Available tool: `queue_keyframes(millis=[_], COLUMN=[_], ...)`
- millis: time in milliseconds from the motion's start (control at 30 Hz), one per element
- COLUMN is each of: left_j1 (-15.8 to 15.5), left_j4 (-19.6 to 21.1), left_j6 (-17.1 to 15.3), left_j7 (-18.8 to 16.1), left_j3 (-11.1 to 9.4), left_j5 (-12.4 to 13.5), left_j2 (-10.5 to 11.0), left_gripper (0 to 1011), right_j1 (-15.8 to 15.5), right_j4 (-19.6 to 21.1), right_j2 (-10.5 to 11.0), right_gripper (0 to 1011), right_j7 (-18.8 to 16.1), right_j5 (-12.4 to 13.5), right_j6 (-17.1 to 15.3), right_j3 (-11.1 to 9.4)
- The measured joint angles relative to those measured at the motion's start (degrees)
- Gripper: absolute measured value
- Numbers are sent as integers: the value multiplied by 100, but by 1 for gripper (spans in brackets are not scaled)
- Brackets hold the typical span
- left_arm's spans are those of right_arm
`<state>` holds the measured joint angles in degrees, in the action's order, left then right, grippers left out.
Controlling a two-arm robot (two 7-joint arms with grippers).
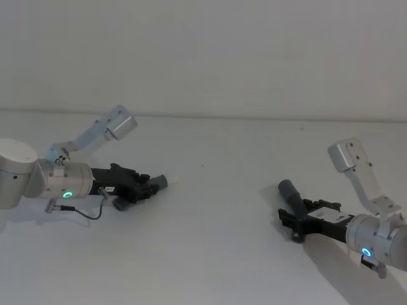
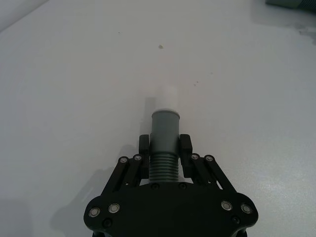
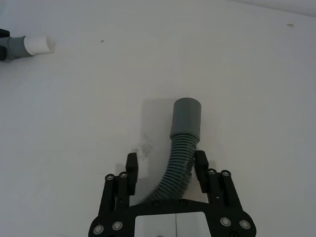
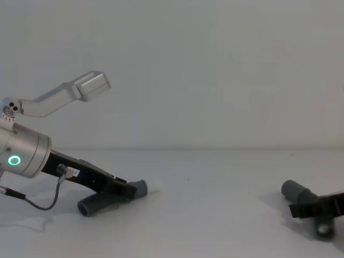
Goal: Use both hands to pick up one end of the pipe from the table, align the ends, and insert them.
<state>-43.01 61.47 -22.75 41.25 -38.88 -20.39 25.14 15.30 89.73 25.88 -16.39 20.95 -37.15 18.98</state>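
I expect the plain cuff (image 4: pixel 295 190) to keep pointing straight ahead when I lift, because only a short ribbed part (image 3: pixel 183 146) of the pipe is between the cuff and my right gripper.
My left gripper (image 2: pixel 165 143) is shut on one piece of the pipe (image 2: pixel 164 148), both pads pressing just behind its grey cuff, and the white tip (image 2: pixel 166 97) points forward low over the table (image 2: pixel 74 74). In the head view this gripper (image 1: pixel 147 185) and its pipe piece (image 1: pixel 164 181) are at the left. The other pipe piece (image 3: pixel 181 153) lies on the table at the right, its wide plain cuff (image 3: pixel 186 116) facing away. My right gripper (image 3: pixel 166 162) is open astride its corrugated part, one finger touching and the other apart. In the chest view, that cuff (image 4: pixel 294 189) rises ahead of the right gripper (image 4: pixel 317 207).
The white table (image 1: pixel 216 241) stretches bare between the two arms, with a wide gap between the white tip (image 1: pixel 173 179) and the plain cuff (image 1: pixel 287 189). A thin cable (image 1: pixel 89 213) loops beside the left wrist. A plain wall stands behind.
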Motion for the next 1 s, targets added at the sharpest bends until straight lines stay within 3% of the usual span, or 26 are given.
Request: queue_keyframes(millis=[467,1000], left_j1=[0,0], left_j4=[0,7], left_j6=[0,5], left_j7=[0,-3], left_j3=[0,0], left_j5=[0,0], left_j2=[0,3], left_gripper=[347,347], right_j1=[8,-2], right_j4=[-18,-11], right_j2=[-2,1], right_gripper=[278,274], right_j7=[-15,-36], right_j5=[-12,-23], right_j6=[-6,39], right_j3=[8,-2])
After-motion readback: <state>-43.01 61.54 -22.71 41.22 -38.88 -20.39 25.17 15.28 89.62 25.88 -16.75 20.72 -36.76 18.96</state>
